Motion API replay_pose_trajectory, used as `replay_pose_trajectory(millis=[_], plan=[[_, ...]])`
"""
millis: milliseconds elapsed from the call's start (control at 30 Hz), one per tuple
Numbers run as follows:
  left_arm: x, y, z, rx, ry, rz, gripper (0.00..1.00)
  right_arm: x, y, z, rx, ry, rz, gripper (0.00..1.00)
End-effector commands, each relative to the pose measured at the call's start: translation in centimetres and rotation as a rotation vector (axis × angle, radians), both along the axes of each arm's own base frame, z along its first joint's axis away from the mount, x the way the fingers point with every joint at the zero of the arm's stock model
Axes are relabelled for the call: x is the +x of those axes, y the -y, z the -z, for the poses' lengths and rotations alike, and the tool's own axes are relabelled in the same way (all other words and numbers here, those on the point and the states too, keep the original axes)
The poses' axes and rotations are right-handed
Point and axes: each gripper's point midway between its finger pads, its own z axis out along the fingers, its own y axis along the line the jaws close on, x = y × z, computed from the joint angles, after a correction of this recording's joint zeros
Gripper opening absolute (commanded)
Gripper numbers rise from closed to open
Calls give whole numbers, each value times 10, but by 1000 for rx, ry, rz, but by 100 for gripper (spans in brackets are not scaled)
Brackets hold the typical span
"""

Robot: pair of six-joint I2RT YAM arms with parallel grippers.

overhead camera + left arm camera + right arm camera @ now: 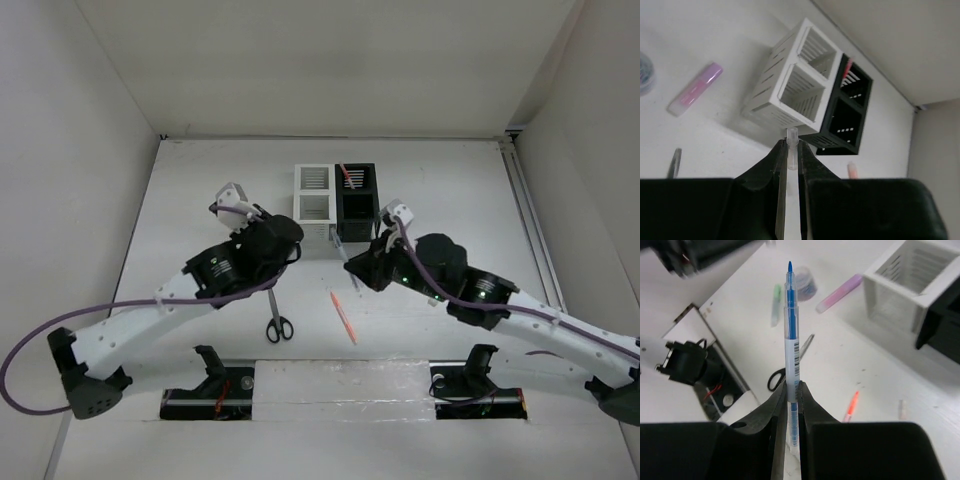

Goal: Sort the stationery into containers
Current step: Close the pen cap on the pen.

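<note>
The clear cap (pixel 792 139) in my left gripper is out of line with the blue pen's tip (pixel 789 267), so next I move that gripper back and line the two up before I put the cap on.
The white container (pixel 314 195) (pixel 790 85) (pixel 910 285) and the black container (pixel 357 195) (pixel 847 112) stand side by side mid-table. A red pen (pixel 349 177) leans in the black one's far compartment. My left gripper (pixel 290 238) (pixel 792 144) is shut on a clear pen (pixel 792 134) cap, just short of the white container. My right gripper (pixel 355 265) (pixel 793 386) is shut on a blue pen (pixel 343 248) (pixel 791 330), in front of the black container. On the table lie scissors (pixel 279 318), an orange pen (pixel 343 316) (pixel 852 406), a pink highlighter (pixel 695 89) (pixel 839 292), a green highlighter (pixel 776 305) and a bluish round piece (pixel 805 282).
White walls close in the table (pixel 450 200) on three sides. Two black arm mounts (pixel 215 368) (pixel 470 368) sit at the near edge. My left arm hides the pink and green highlighters from the top view.
</note>
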Motion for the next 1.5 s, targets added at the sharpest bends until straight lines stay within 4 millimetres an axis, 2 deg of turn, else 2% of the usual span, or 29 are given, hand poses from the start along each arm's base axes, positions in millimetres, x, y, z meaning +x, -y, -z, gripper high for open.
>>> replay_pose_trajectory(millis=[0, 33, 67, 100, 133, 200, 267, 367, 400, 467, 500, 633, 767, 867, 1100, 1133, 1467], plan=[[0, -12, -55, -11, 215, 73, 0, -19, -39, -17, 139, -9, -180, 0], [-8, -19, -72, -92, 294, 92, 0, -20, -44, -10, 138, -25, -198, 0], [-13, -20, -79, -111, 330, 136, 0, -23, -49, -12, 156, -35, -220, 0], [-18, -25, -84, -106, 364, 156, 0, -32, -54, -23, 194, -14, -272, 0], [-29, -37, -98, -154, 416, 170, 0, -34, -59, -21, 203, -22, -290, 0], [-36, -41, -101, -189, 454, 193, 0, -40, -65, -33, 262, -3, -339, 0], [-43, -46, -106, -224, 487, 214, 0, -45, -77, -27, 267, -18, -385, 0], [-49, -40, -107, -232, 494, 270, 0, -54, -90, -39, 322, -2, -462, 0], [-50, -38, -107, -234, 494, 285, 0, -53, -95, -33, 316, -9, -472, 0], [-51, -30, -102, -226, 495, 322, 0, -56, -103, -39, 337, 9, -496, 0], [-52, -27, -101, -233, 509, 337, 0, -54, -107, -34, 335, 6, -496, 0], [-58, -20, -103, -237, 544, 398, 0, -62, -117, -41, 384, 20, -558, 0], [-59, -16, -104, -236, 556, 421, 0, -62, -118, -48, 399, 33, -546, 0], [-58, -14, -101, -229, 548, 422, 0, -47, -118, -44, 373, 38, -468, 0], [-56, -14, -97, -221, 541, 414, 0, -31, -112, -40, 336, 64, -373, 0], [-55, -15, -93, -214, 534, 407, 0, -31, -112, -36, 320, 67, -373, 0], [-54, -19, -88, -220, 532, 385, 0, -25, -109, -46, 322, 94, -339, 0]])
